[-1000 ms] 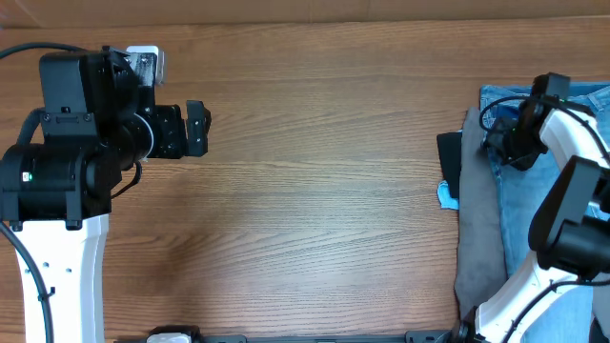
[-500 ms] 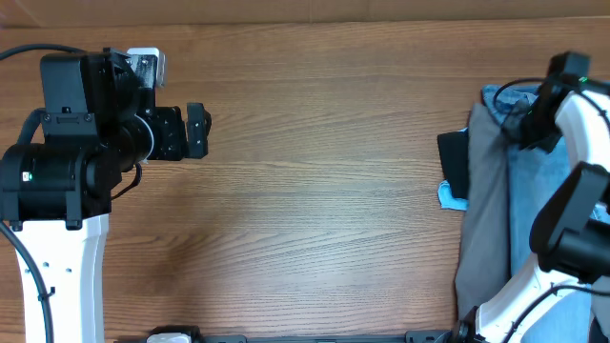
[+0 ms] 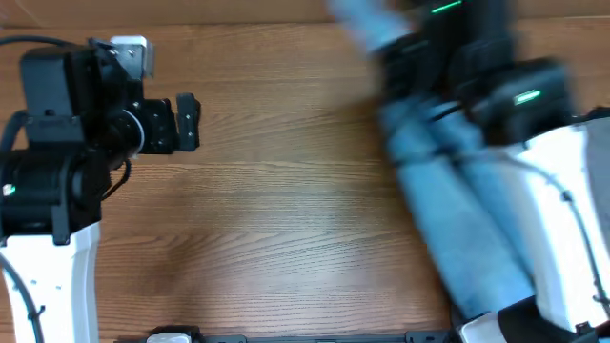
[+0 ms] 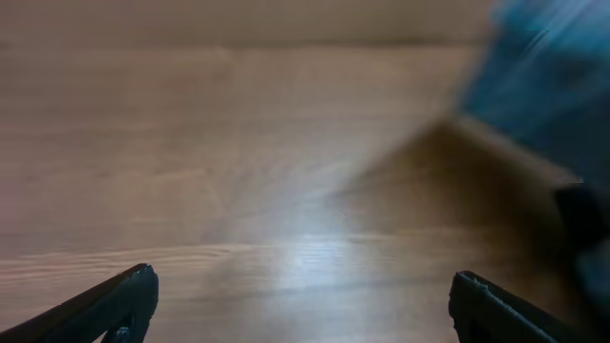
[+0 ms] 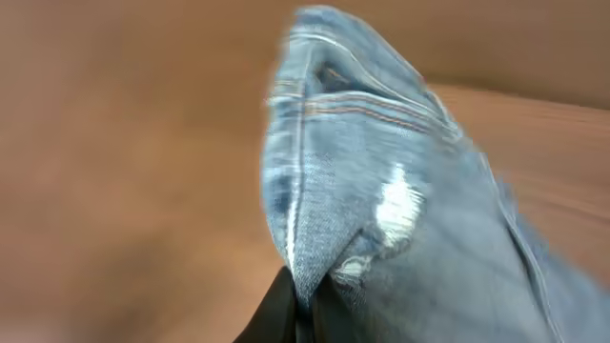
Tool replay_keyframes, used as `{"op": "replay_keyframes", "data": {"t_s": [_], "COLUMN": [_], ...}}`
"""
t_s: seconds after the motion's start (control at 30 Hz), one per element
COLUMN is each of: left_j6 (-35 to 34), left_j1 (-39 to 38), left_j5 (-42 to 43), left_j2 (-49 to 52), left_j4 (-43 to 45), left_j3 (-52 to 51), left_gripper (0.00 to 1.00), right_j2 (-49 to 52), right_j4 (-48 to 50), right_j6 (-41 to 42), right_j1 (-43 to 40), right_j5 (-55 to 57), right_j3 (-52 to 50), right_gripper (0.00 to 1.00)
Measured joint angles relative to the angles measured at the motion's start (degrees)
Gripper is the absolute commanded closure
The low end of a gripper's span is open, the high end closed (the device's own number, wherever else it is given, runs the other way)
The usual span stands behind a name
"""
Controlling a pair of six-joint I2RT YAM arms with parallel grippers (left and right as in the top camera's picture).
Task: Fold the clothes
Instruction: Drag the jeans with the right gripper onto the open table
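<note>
I should have my right gripper lay down the jeans, which hang from it in a long piece (image 3: 448,205), and my left gripper pull the jeans' waist (image 3: 367,21) straight.
The light blue jeans (image 3: 448,191) hang blurred in a long strip from the table's far middle to the near right. My right gripper (image 3: 405,52) is shut on a fold of the jeans (image 5: 343,191) and holds them above the table; a white rip (image 5: 398,211) shows next to the jaws (image 5: 303,307). My left gripper (image 3: 189,123) is open and empty at the far left, above bare wood; its fingers (image 4: 300,305) frame the table. A blurred blue edge of the jeans (image 4: 543,86) shows at the upper right of the left wrist view.
The wooden table (image 3: 276,219) spreads between the two arms. The left arm's black and white body (image 3: 57,162) fills the left side. The right arm's body (image 3: 562,210) covers the right side.
My right arm has swung from the far right edge toward the table's middle, dragging the jeans with it. The left arm has hardly moved.
</note>
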Motion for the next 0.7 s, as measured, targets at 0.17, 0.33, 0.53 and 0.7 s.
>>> {"op": "replay_keyframes", "data": {"t_s": [0.17, 0.33, 0.53, 0.7], "left_j6": [0.0, 0.02, 0.02, 0.85], "left_j1": [0.04, 0.07, 0.04, 0.04], "left_j5": [-5.77, -9.01, -8.98, -4.0], "left_j2": [-0.15, -1.38, -0.81, 6.34], "left_j4": [-0.83, -2.43, -6.45, -9.07], "left_j3": [8.09, 13.97, 15.08, 15.28], "left_gripper": [0.0, 0.0, 0.0, 0.08], "right_j2": [5.16, 7.52, 3.96, -3.56], "right_j4": [-2.64, -3.39, -3.91, -3.87], "right_j6": [0.11, 3.21, 9.94, 14.8], "right_j1": [21.79, 27.74, 19.1, 9.66], "right_j5": [5.33, 17.92, 25.18, 25.2], "right_j3": [-0.24, -1.03, 0.33, 1.64], "right_gripper": [0.25, 0.21, 0.22, 0.22]}}
